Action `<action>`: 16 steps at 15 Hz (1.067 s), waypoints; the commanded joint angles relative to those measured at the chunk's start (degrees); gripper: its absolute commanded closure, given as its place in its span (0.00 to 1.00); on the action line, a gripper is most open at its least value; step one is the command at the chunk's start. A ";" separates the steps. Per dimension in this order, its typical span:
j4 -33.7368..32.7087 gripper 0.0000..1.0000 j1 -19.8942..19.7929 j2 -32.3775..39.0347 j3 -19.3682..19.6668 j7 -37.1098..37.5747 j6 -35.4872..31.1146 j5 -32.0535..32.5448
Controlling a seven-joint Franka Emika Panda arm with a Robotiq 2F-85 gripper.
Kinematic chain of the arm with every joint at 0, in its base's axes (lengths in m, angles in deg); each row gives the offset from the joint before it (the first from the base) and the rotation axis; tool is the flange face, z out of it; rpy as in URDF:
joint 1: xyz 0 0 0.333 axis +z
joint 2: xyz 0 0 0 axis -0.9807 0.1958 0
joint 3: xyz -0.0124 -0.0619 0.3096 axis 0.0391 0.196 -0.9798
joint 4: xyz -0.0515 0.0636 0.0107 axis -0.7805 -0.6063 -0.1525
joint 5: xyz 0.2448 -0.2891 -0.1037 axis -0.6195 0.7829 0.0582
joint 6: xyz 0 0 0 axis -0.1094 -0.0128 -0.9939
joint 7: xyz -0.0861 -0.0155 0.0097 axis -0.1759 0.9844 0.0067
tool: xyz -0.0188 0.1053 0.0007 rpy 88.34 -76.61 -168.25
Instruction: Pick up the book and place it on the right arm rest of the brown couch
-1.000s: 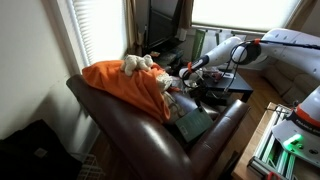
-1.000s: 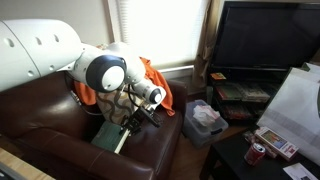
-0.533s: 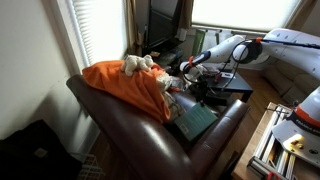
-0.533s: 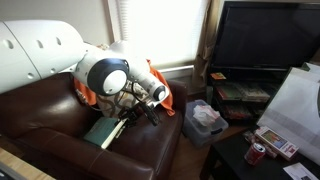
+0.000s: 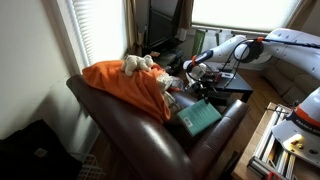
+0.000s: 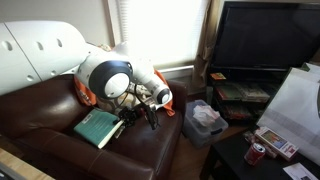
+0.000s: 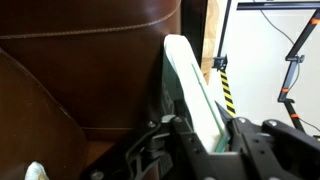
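Next, my gripper raises and levels the teal-green book (image 5: 200, 118) before carrying it over the near arm rest (image 5: 229, 129), because the book is hanging tilted and low over the couch seat.
The teal-green book (image 5: 200, 118) hangs tilted just above the seat of the brown couch (image 5: 130, 130), clamped at one edge by my gripper (image 5: 203, 96). In an exterior view the book (image 6: 97, 128) shows its plain cover, with my gripper (image 6: 127, 117) at its right edge. In the wrist view the book (image 7: 193, 85) stands edge-on between my fingers (image 7: 176, 140), and my gripper (image 7: 208, 142) is shut on it. The couch's near arm rest (image 6: 60, 158) is bare dark leather. The far arm is covered.
An orange blanket (image 5: 120, 82) with soft toys (image 5: 138, 64) covers the far end of the couch. A clear plastic bin (image 6: 205, 120) sits on the floor by the couch front. A TV (image 6: 265, 40) and a low table with a red can (image 6: 256, 153) stand beyond.
The book has come up off the seat and turned so more of its cover shows. My gripper has risen a little with it.
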 commanded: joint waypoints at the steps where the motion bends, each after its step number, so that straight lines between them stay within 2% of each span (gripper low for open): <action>1: -2.10 0.93 -3.72 -0.01 0.30 -4.28 8.42 -2.48; 3: -4.76 0.93 -4.62 0.36 0.04 -3.44 12.44 -4.23; 6: -8.47 0.93 -3.58 0.99 -0.18 -1.61 15.71 -6.25; 7: -5.31 0.70 -4.32 -0.11 0.28 -2.62 12.18 -4.26; 9: -6.66 0.70 -3.63 -0.11 0.12 -2.48 12.73 -4.73; 10: -6.83 0.93 -3.33 -0.11 0.12 -2.48 12.73 -4.73; 12: -7.61 0.93 0.06 0.62 1.51 -4.16 12.87 -2.16; 16: -5.19 0.93 3.27 0.21 1.61 -7.73 12.64 1.90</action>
